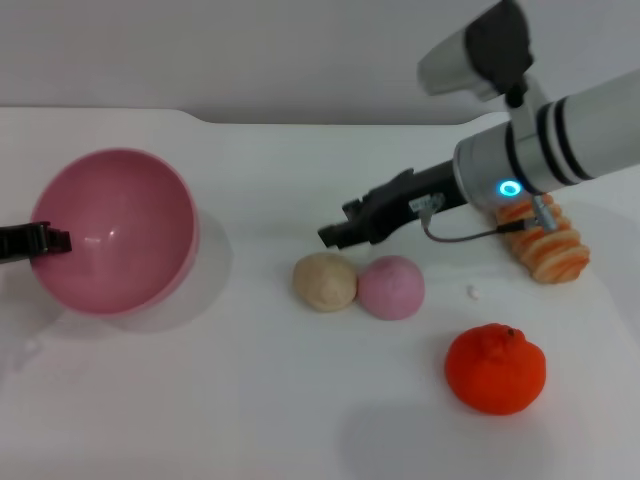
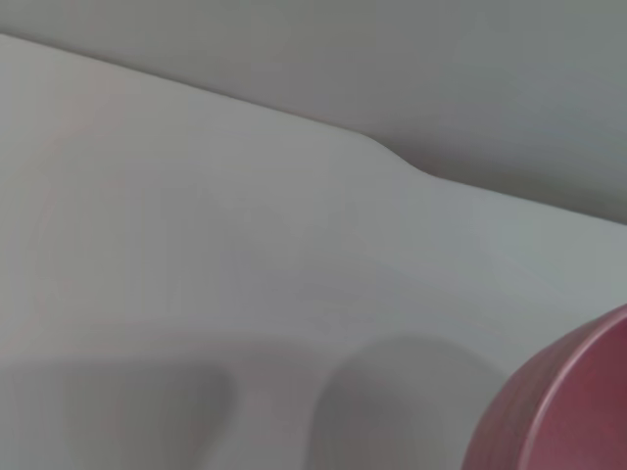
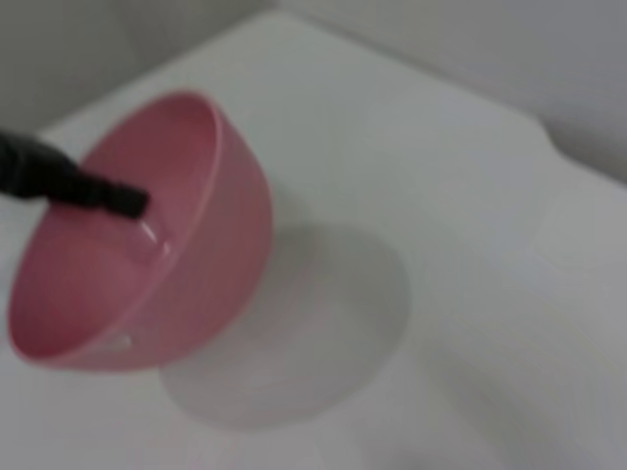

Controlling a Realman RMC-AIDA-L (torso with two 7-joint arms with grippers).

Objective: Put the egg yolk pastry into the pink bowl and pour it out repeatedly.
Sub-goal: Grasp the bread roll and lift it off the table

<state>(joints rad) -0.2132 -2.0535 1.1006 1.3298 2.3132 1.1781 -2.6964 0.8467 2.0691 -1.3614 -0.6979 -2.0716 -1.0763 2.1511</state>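
Observation:
The pink bowl point(image 1: 122, 230) hangs a good distance from the egg yolk pastry point(image 1: 324, 283), so the robot's left gripper should bring the bowl nearer while its right gripper takes the pastry.
The pink bowl point(image 1: 115, 230) is at the left of the table, tilted with its mouth turned toward the camera, and it looks empty. My left gripper point(image 1: 55, 240) is shut on its near-left rim; the right wrist view shows the bowl point(image 3: 147, 255) raised above its shadow, with the left gripper point(image 3: 118, 196) at the rim. The left wrist view shows only a part of the bowl's wall point(image 2: 568, 411). The egg yolk pastry point(image 1: 324, 281) lies on the table, touching a pink-mauve ball point(image 1: 391, 287). My right gripper point(image 1: 335, 232) hovers just behind and above the pastry.
A mandarin orange point(image 1: 495, 368) lies at the front right. A ridged orange-striped bread roll point(image 1: 545, 245) lies behind the right forearm. A small white crumb point(image 1: 471, 292) is near the ball. The white table point(image 1: 250, 400) ends at a grey wall behind.

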